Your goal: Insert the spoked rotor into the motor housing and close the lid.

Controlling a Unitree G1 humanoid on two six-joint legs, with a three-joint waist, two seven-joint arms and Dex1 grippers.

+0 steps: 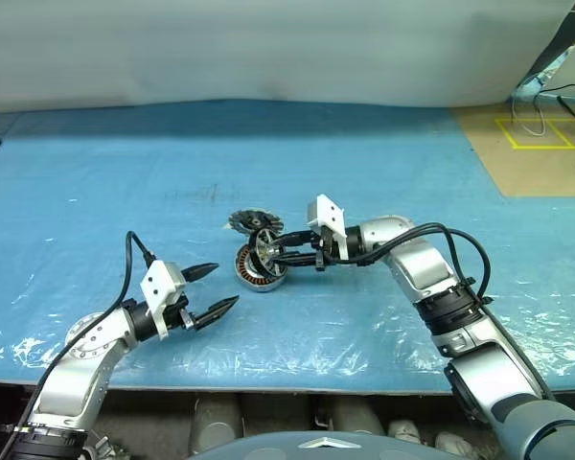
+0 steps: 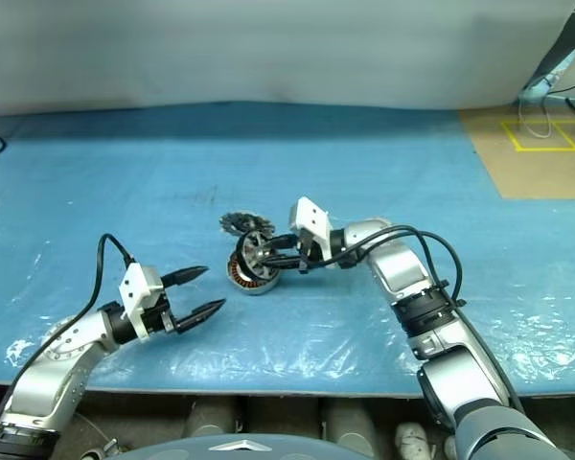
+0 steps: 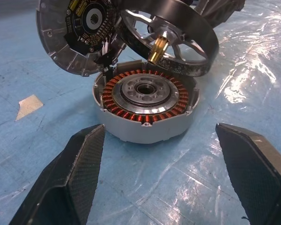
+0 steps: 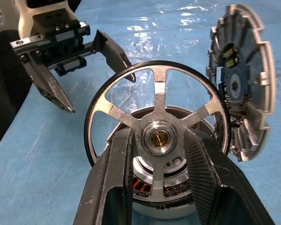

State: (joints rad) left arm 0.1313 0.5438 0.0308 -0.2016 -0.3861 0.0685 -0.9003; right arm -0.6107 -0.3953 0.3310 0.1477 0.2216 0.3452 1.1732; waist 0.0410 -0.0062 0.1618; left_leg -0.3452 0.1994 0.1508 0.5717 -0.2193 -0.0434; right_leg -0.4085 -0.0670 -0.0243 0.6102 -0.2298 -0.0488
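Observation:
The spoked rotor (image 3: 168, 40) is tilted above the hole in the motor housing, so the robot's right gripper should lower the rotor in, open, and press the rotor's hub (image 4: 159, 138) with closed fingers.
The motor housing (image 3: 147, 105) is a squat silver puck with copper windings, resting on the blue sheet. My right gripper (image 1: 273, 251) is shut on the spoked rotor (image 4: 157, 136), its fingers (image 4: 112, 187) on either side of the hub. The rotor is tilted on edge just above the housing's far rim. The ribbed lid (image 3: 77, 33) leans upright behind the housing, with thin wires running down to it. To the left of the housing and apart from it, my left gripper (image 1: 222, 286) stands open and points at it with nothing between its fingers (image 3: 70, 178).
The blue plastic-covered table (image 1: 125, 172) ends in a front edge close below both arms. At the back right lies a tan surface with yellow tape (image 1: 537, 134) and loose cables (image 1: 570, 96). A pale backdrop (image 1: 268, 48) closes the far side.

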